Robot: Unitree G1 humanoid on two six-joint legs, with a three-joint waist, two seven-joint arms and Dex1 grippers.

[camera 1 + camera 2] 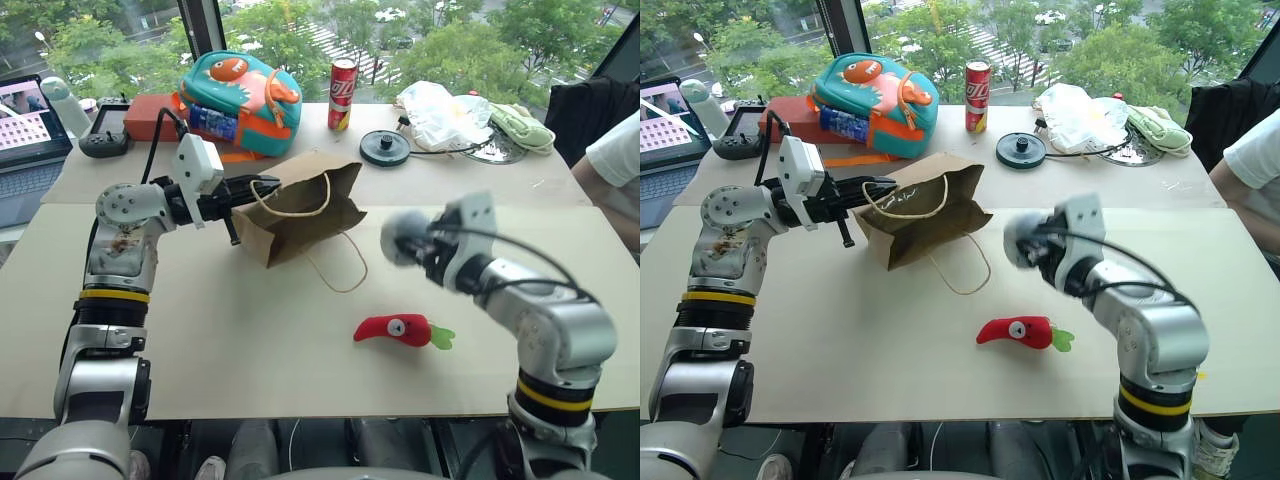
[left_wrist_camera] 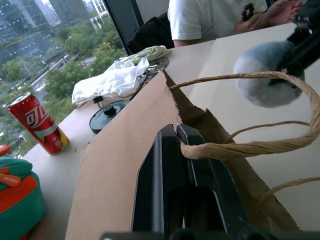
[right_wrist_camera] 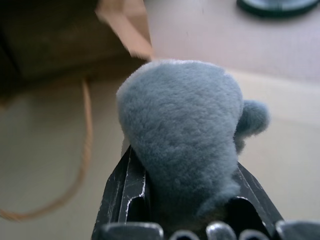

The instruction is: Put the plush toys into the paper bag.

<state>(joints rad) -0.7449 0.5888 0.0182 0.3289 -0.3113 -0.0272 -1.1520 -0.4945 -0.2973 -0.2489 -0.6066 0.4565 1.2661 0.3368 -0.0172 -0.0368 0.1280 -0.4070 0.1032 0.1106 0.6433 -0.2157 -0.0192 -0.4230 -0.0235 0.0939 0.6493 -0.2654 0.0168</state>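
Note:
The paper bag's opening (image 1: 332, 212) is wide open toward the grey plush, so the robot's right gripper should keep moving the plush in until it sits inside the bag (image 1: 296, 229), then let go.
The brown paper bag (image 1: 300, 208) lies on its side on the table, mouth toward the right. My left gripper (image 1: 262, 186) is shut on the bag's upper rim (image 2: 187, 131) by its twisted handle, holding the mouth up. My right gripper (image 1: 405, 240) is shut on the grey fluffy plush (image 3: 182, 137) and holds it in the air a little to the right of the bag's mouth. The red chili plush (image 1: 398, 330) with its green stem lies on the table below the right gripper.
A teal backpack (image 1: 240, 95) with an orange dinosaur, a red can (image 1: 342, 94), a black round disc (image 1: 385, 147) and a white plastic bag (image 1: 440, 112) stand along the far side. A laptop (image 1: 25, 140) sits far left. A person's sleeve (image 1: 615, 150) shows at the right.

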